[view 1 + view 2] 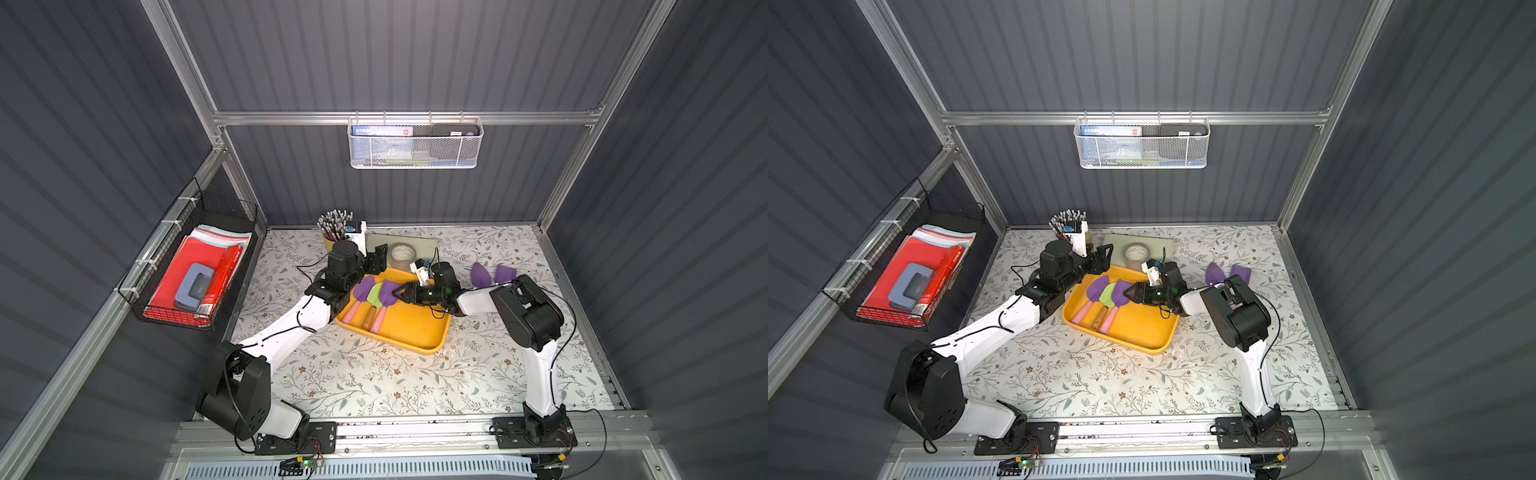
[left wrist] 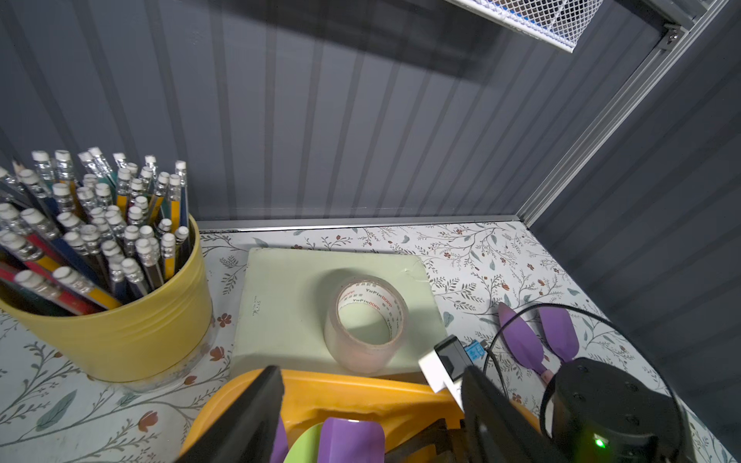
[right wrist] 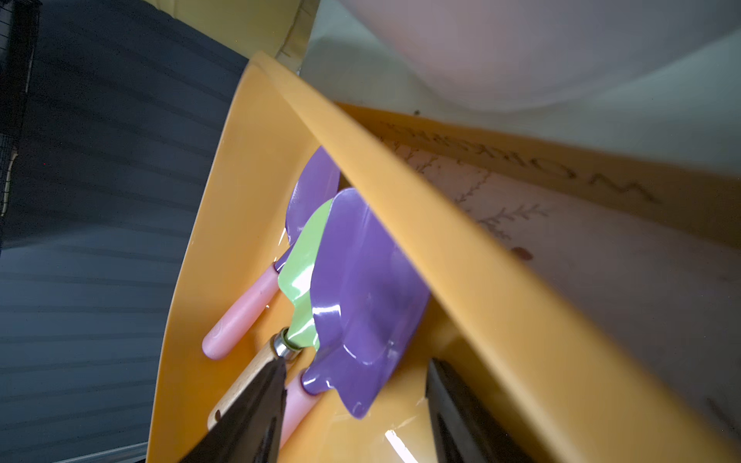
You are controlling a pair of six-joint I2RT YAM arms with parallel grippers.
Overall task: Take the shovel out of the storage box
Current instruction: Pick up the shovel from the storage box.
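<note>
The second purple shovel's blade overlaps the edge of the green blade (image 3: 314, 270). Next, my right gripper pinches the purple blade's lower edge (image 3: 367, 387) and lifts that shovel out first.
The yellow storage box (image 1: 415, 332) (image 1: 1142, 328) lies mid-table. Three shovels lie side by side in its far-left part: a purple one with a pink handle (image 1: 365, 286), a green one with a wooden handle (image 1: 376, 295), and a second purple one (image 1: 388, 293) (image 3: 361, 288). My right gripper (image 1: 397, 292) (image 3: 357, 364) is low inside the box, open, with its jaws either side of that second purple blade's handle end and nothing gripped. My left gripper (image 1: 379, 259) (image 2: 371, 377) hovers open over the box's far-left corner, holding nothing.
Two more purple shovels (image 1: 480, 274) lie on the table right of the box. Behind the box are a tape roll (image 1: 401, 255) on a pale green pad and a yellow pencil cup (image 1: 334, 232). A black wire basket (image 1: 195, 270) hangs on the left wall and a white mesh basket (image 1: 415, 143) on the back wall.
</note>
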